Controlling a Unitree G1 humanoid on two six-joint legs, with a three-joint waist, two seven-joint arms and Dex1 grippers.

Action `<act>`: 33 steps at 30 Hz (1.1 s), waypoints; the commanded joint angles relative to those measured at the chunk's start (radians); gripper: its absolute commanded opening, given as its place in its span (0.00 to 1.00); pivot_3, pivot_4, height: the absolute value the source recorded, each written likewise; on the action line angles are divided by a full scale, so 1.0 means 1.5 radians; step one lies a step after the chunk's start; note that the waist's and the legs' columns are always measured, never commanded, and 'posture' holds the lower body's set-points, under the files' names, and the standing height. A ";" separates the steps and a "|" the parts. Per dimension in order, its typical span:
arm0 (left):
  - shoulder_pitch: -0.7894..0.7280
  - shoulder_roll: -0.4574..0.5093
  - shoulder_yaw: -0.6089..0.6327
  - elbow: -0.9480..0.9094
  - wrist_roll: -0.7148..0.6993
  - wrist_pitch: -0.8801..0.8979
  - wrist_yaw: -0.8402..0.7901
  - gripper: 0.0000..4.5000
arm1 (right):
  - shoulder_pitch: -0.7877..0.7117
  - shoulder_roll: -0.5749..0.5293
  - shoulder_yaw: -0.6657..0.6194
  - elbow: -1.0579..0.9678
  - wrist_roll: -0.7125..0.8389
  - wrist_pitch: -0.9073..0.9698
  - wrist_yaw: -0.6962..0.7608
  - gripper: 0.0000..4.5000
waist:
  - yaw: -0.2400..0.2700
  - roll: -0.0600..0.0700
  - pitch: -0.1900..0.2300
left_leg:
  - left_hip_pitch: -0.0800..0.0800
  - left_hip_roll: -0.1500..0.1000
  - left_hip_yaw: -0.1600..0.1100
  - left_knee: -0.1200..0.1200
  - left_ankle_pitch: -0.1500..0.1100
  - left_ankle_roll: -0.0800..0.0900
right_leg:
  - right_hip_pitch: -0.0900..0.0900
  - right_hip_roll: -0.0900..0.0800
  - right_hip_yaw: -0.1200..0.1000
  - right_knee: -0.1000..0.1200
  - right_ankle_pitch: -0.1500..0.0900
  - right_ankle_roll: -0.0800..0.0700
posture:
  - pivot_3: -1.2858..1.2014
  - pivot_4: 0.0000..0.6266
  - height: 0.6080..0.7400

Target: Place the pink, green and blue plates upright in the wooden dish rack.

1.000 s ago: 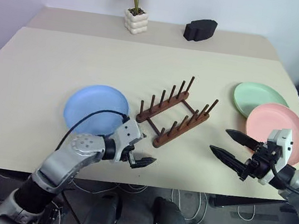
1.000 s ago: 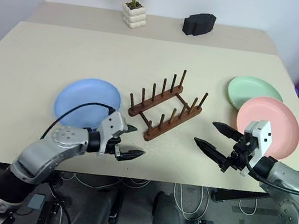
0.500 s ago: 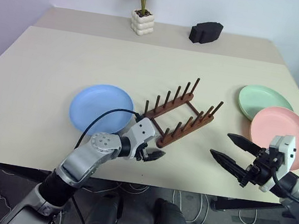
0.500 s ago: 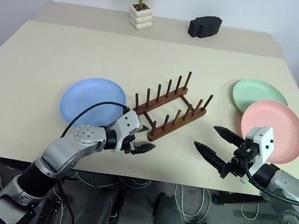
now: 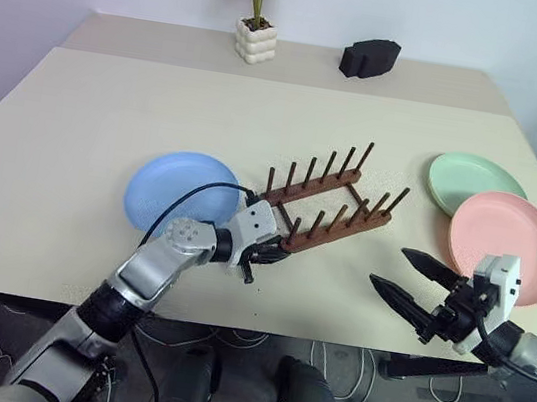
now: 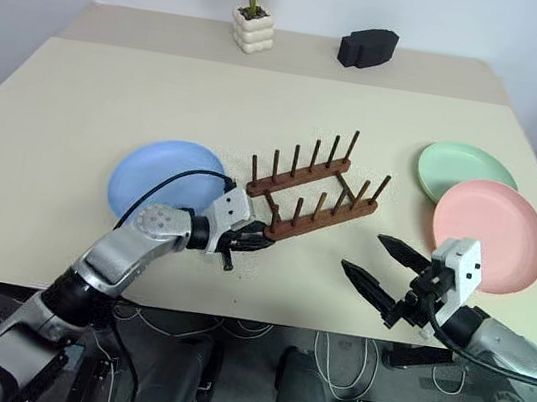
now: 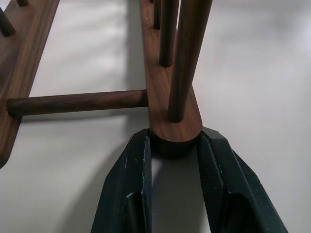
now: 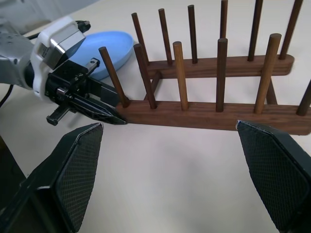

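I should keep my left gripper closed around the near rail's end (image 5: 290, 243) and turn the wooden dish rack straighter, as it slants, then let go and push the near rail's side (image 5: 309, 245) with closed fingers.
The wooden dish rack (image 5: 333, 207) stands empty in the middle of the table. My left gripper (image 5: 276, 253) is shut on the end of its near rail (image 7: 170, 104), one black finger (image 7: 127, 184) pressed on each side. The blue plate (image 5: 181, 191) lies flat just left of the rack, behind my left wrist. Both the green plate (image 5: 475, 184) and the pink plate (image 5: 505, 231) lie flat at the right, the pink one overlapping the green one's near edge. Near the front edge, right of the rack, my right gripper (image 5: 388, 266) hovers open and holds nothing.
A potted plant (image 5: 256, 32) and a black object (image 5: 369, 56) stand on the back part of the table. A cable loops from my left arm over the blue plate's near side. The table's front edge (image 5: 309, 337) runs just below both grippers.
My left gripper reached in and shut on the end of the rack's near rail. The rack has swung a little, lying more level across the table. My right gripper stayed open.
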 commanded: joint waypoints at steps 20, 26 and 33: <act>-0.151 -0.048 0.029 0.318 0.020 -0.236 -0.251 0.27 | 0.064 0.006 0.021 -0.030 -0.066 -0.041 -0.014 1.00 | -0.001 0.000 0.000 | -0.001 0.000 0.000 0.000 -0.001 0.001 | 0.000 0.000 0.000 0.000 0.000 0.000 | 0.52 0.24 0.97; -0.140 -0.033 0.048 0.293 0.022 -0.214 -0.234 0.92 | 0.055 -0.001 0.025 -0.019 -0.078 -0.040 -0.008 1.00 | -0.001 0.000 0.000 | -0.001 0.000 0.000 0.000 -0.001 0.001 | 0.000 0.000 0.000 0.000 0.000 0.000 | 0.52 0.24 0.97; -0.095 0.018 0.081 0.137 -0.007 -0.104 -0.219 0.94 | 0.039 -0.017 0.022 0.018 -0.100 -0.030 -0.009 0.81 | 0.000 0.000 0.000 | 0.000 0.001 0.000 0.000 -0.001 0.002 | 0.000 0.000 0.000 0.000 0.000 0.000 | 0.52 0.24 0.97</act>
